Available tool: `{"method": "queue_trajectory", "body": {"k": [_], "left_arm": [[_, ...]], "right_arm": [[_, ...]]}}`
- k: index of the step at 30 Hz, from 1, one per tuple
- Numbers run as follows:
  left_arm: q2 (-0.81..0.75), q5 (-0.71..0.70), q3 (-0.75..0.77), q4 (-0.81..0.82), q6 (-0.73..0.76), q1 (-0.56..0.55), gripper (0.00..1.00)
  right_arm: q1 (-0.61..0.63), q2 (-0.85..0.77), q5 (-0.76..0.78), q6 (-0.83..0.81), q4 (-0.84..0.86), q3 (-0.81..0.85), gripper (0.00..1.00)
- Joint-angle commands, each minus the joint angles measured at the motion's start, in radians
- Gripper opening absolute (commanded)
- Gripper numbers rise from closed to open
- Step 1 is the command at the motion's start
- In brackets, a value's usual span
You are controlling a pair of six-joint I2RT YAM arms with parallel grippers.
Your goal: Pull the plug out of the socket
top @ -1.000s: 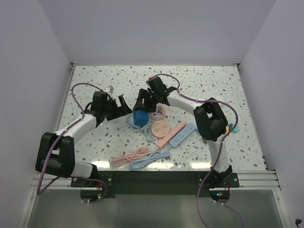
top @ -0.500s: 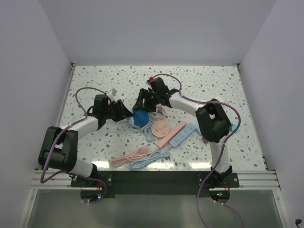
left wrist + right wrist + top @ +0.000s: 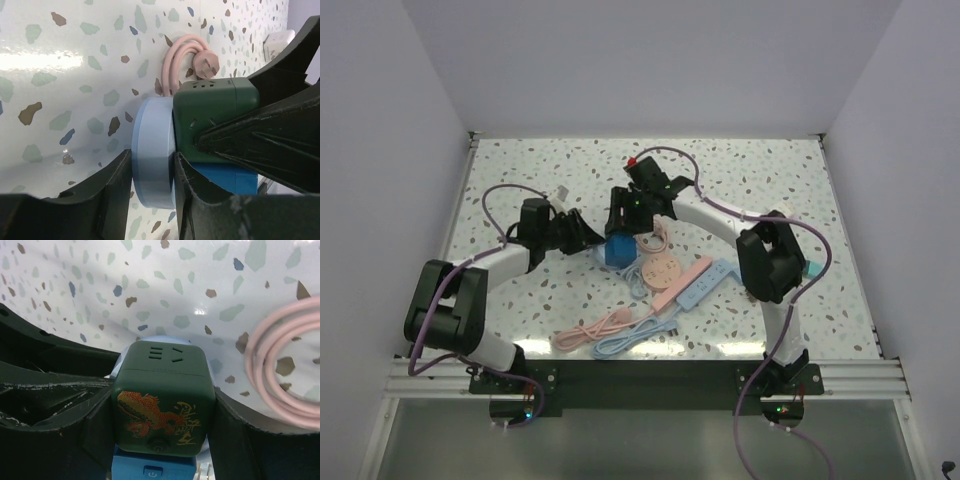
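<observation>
The green socket is right beside the blue cube at the light blue round socket, so next my right gripper moves the green socket out of the way and then holds the blue cube [image 3: 621, 252].
A dark green cube socket [image 3: 162, 400] with a gold and red dragon print is right beside a blue cube [image 3: 617, 250] near the table's middle. A light blue round socket [image 3: 152, 150] is stuck on the side of the green socket [image 3: 215, 115]. My left gripper [image 3: 152, 175] is shut on the light blue round socket, one finger on each flat face. My right gripper [image 3: 162, 407] comes in from the far side and is shut on the green socket, its fingers against two opposite sides. In the top view both grippers [image 3: 592, 240] [image 3: 625, 215] meet at the cube and partly hide the light blue round socket.
A coiled pink cable [image 3: 655, 235] lies just right of the cube. A pink round disc [image 3: 657, 268], a pink power strip [image 3: 682, 282] and a pale blue one [image 3: 705, 285] lie nearer the front, with pink and blue cables [image 3: 610, 332] trailing toward the near edge.
My left gripper moved right to the cube and went from open to shut on the light blue round socket. The right gripper kept its hold on the green socket and shifted slightly.
</observation>
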Motion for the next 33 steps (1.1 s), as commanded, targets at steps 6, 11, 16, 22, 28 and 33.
{"method": "queue_trajectory", "body": {"k": [6, 11, 16, 22, 28, 33], "left_arm": [[0.052, -0.141, 0.006, -0.055, 0.046, 0.004, 0.00], [0.064, -0.156, 0.003, -0.063, 0.054, 0.004, 0.00], [0.070, -0.161, 0.008, -0.058, 0.047, 0.004, 0.00], [0.053, -0.163, 0.012, -0.049, 0.025, 0.004, 0.00], [0.017, -0.140, 0.041, -0.045, 0.005, 0.004, 0.00], [-0.022, -0.126, 0.099, -0.066, -0.005, 0.004, 0.00]], "right_arm": [[-0.042, -0.256, 0.071, -0.101, -0.127, 0.001, 0.00], [-0.113, -0.333, 0.046, -0.049, -0.119, -0.049, 0.00], [-0.130, -0.361, 0.015, -0.055, -0.161, -0.055, 0.00], [-0.167, -0.418, 0.127, -0.072, -0.261, -0.076, 0.00], [-0.328, -0.373, 0.455, -0.091, -0.453, -0.119, 0.00], [-0.411, -0.301, 0.595, -0.103, -0.498, -0.154, 0.00]]}}
